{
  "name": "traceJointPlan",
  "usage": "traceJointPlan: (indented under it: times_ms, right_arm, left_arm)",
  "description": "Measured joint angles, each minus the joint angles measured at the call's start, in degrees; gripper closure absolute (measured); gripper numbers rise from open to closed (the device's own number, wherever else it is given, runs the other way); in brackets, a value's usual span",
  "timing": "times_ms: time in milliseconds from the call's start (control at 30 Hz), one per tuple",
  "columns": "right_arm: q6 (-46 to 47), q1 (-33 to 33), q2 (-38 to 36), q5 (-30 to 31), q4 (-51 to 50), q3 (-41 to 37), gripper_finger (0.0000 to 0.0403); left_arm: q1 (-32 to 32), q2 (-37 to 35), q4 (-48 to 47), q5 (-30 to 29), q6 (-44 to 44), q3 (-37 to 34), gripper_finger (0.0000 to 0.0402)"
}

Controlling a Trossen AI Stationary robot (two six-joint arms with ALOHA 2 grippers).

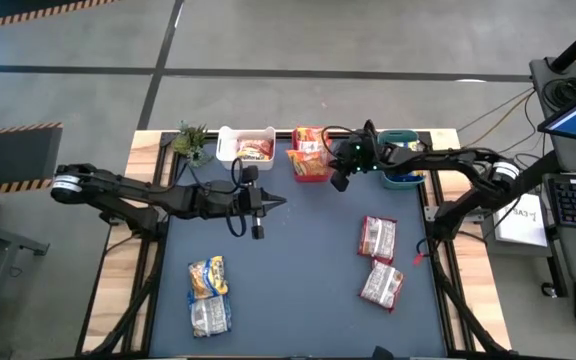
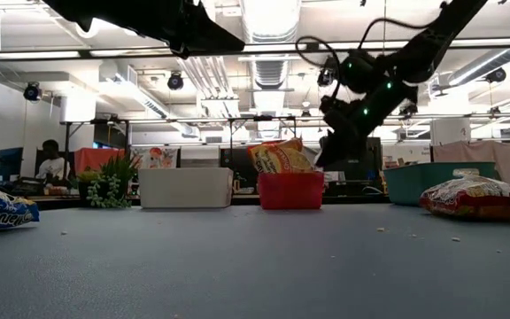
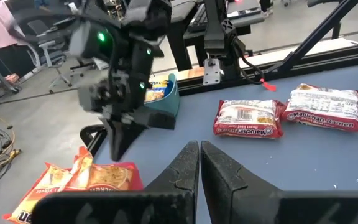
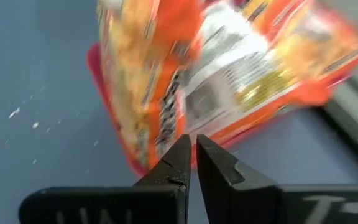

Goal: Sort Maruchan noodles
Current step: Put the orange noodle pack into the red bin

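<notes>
An orange packet sticks out over the red bin's rim on the white bin's side (image 1: 290,158), so next I reach across with my right gripper and push it in from there.
Orange Maruchan packets (image 1: 309,160) stand heaped in the red bin (image 2: 290,190) at the table's far edge. My right gripper (image 4: 192,144) is shut and empty, tilted down, with its tips just by those packets on the bin's right side. My left gripper (image 1: 278,203) hangs shut and empty over the table's middle. Two silvery-white and red packets (image 1: 377,237) (image 1: 382,285) lie flat on the right. Two blue-yellow packets (image 1: 208,277) (image 1: 210,315) lie near the left front. The white bin (image 1: 246,147) and the teal bin (image 1: 404,168) each hold a packet. My right gripper's shut fingertips (image 3: 118,152) stand right at the orange packets' lower edge (image 4: 166,134), coming slanting down from the table's right. Nothing is between the fingers. Whether the tips touch the wrapper, I cannot tell.
A small green plant (image 1: 193,143) stands at the far left corner beside the white bin. The three bins line the far edge. Bare blue-grey tabletop lies between the two groups of loose packets. Cables run along the right rail (image 1: 430,215).
</notes>
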Motion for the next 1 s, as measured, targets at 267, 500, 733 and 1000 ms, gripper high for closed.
traceJointPlan:
  times_ms: [267,500,733,1000]
  right_arm:
    - [-1.73,-0.04,-6.76,7.23,-6.91,2.99,0.0392]
    - [3.04,0.11,-5.83,1.23,5.22,5.0,0.0392]
    - [5.22,0.26,1.99,-2.0,7.69,11.3,0.0392]
    - [5.12,1.56,12.13,-6.55,2.28,21.93,0.0392]
  left_arm:
    - [-0.02,-2.7,-7.28,-5.61,1.93,0.0,0.0402]
    - [-0.04,-3.85,-7.25,-5.86,4.33,0.0,0.0402]
    - [0.0,-3.88,-8.26,-5.86,6.85,0.0,0.0402]
    - [0.0,-5.31,-9.95,-5.95,8.83,0.0,0.0402]
